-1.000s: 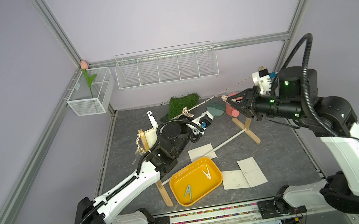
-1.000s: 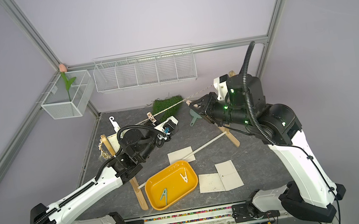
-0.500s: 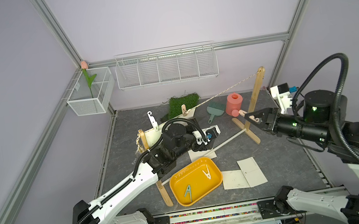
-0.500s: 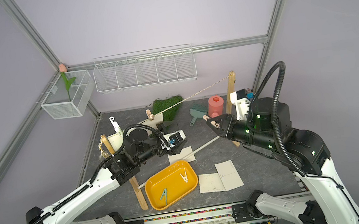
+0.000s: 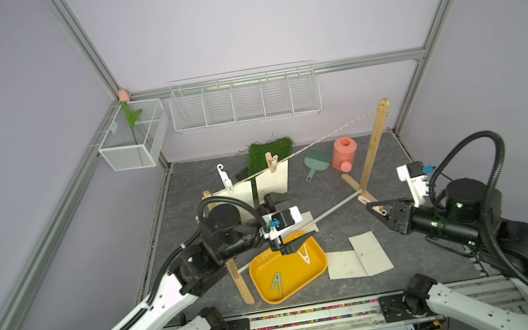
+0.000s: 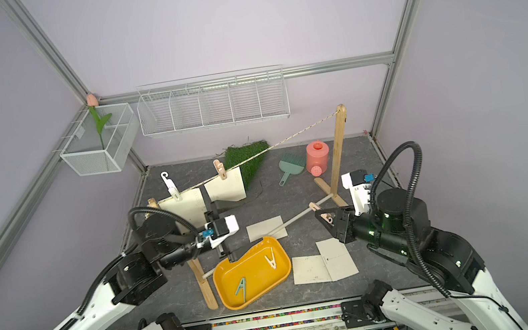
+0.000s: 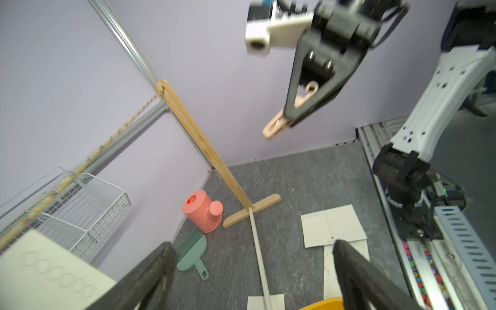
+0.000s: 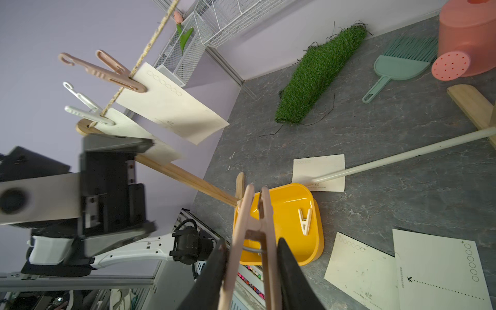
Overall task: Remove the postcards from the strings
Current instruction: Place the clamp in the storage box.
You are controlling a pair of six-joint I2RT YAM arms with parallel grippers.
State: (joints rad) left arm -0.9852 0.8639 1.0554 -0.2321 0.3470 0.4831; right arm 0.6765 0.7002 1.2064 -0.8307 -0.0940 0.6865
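My right gripper should drop the tan clothespin it is holding in the tray, then pick up the postcard that is lying under the white rod.
Two postcards hang from the strings, one under a tan clothespin, one under a white clothespin. Three more postcards lie on the floor: one under the white rod and two overlapping ones. My left gripper is open and empty, between the hanging cards and the yellow tray. My right gripper hovers right of the tray, shut on a tan clothespin.
The tray holds a teal pin and a white pin. Two wooden posts are joined by a white rod. A pink watering can, teal brush and turf patch sit at the back.
My right arm has drawn back from the string, down and to the right, carrying the tan clothespin. My left gripper has opened wide and shifted toward the front and slightly left, over the tray's far edge.
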